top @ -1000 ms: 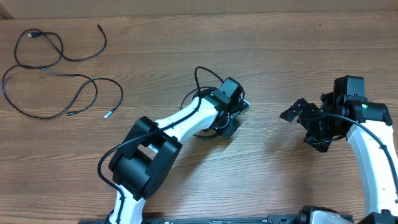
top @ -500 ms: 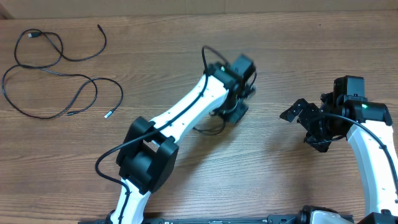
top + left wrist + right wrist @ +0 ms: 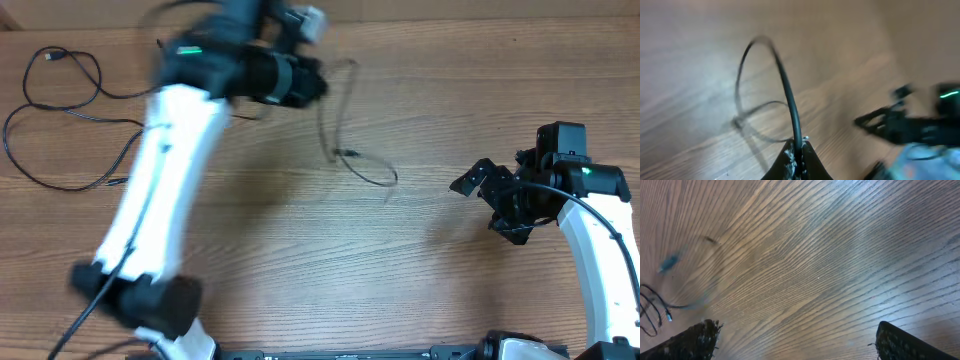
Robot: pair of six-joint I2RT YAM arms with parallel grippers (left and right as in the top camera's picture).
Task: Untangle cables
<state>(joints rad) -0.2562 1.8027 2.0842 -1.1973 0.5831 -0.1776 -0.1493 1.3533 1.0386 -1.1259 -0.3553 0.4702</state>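
Observation:
My left gripper should pull the black cable back toward the wood's near edge and lay it down open, because the cable's loose end curls across itself (image 3: pixel 347 154).
My left gripper (image 3: pixel 312 82) is raised over the far middle of the table, blurred by motion, and shut on a thin black cable (image 3: pixel 342 152). That cable hangs down from it and its loose end curls on the wood. In the left wrist view the cable (image 3: pixel 786 95) rises from the pinched fingertips (image 3: pixel 790 155) in a tall arc and loops back to the table. Two more cables (image 3: pixel 62 78) (image 3: pixel 100 150) lie spread out in open loops at the far left. My right gripper (image 3: pixel 485 206) (image 3: pixel 797 341) stands open over bare wood at the right, holding nothing.
The tabletop is wood-grained. My right arm (image 3: pixel 910 125) shows blurred at the right of the left wrist view. The bases of both arms stand at the near edge. A bit of cable (image 3: pixel 652 307) shows at the left edge of the right wrist view.
My left arm has swung fast from the table's middle up and to the far left, lifting one cable with it. The right arm has not moved.

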